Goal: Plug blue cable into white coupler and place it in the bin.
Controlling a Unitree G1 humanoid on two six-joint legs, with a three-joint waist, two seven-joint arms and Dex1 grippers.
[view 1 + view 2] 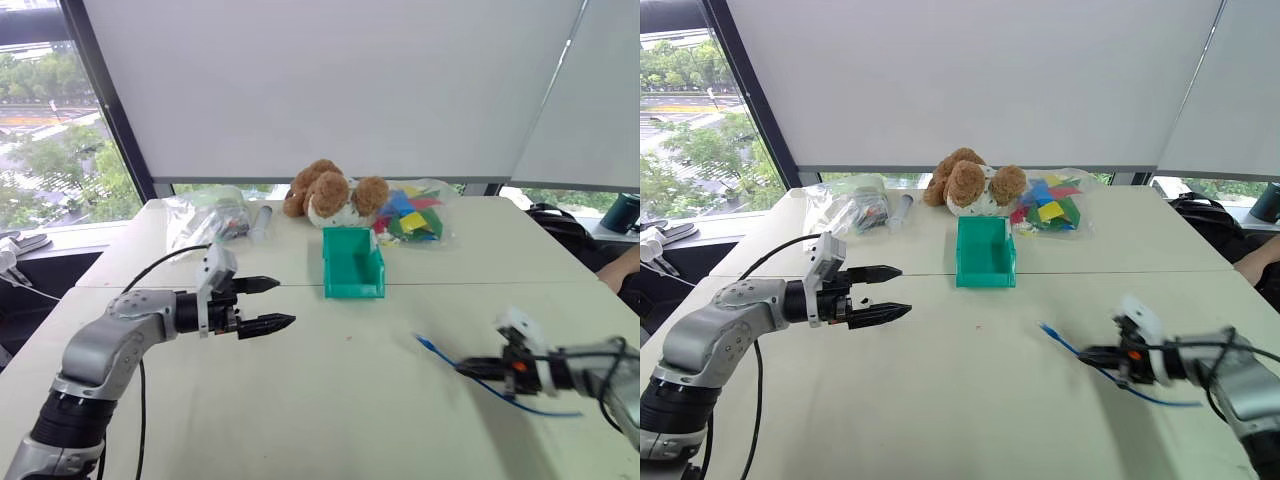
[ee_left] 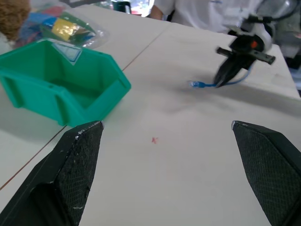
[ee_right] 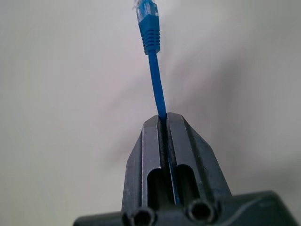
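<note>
The blue cable's tail [image 1: 540, 412] keeps a smooth, shallow curve. I expect the cord [image 1: 440, 351] will stand out in a springy arc when I carry it by the plug.
The blue cable [image 1: 437, 351] lies partly lifted off the white table at the right, its plug end [image 3: 147, 26] sticking out past my right gripper [image 1: 468, 368], which is shut on the cord a short way behind the plug. The rest of the cord trails back under that arm. The left wrist view shows the same grip from across the table, on the cable [image 2: 200, 85]. My left gripper [image 1: 285, 303] hovers open and empty over the table's left half, pointing toward the right one. The teal bin [image 1: 354, 288] stands at mid-table beyond both. The white coupler is out of view.
A brown teddy bear [image 1: 330, 192] sits behind the bin. A clear bag of coloured pieces [image 1: 415, 215] lies to its right and another clear bag [image 1: 210, 215] to its left. A person's arm [image 1: 622, 265] rests at the table's right edge.
</note>
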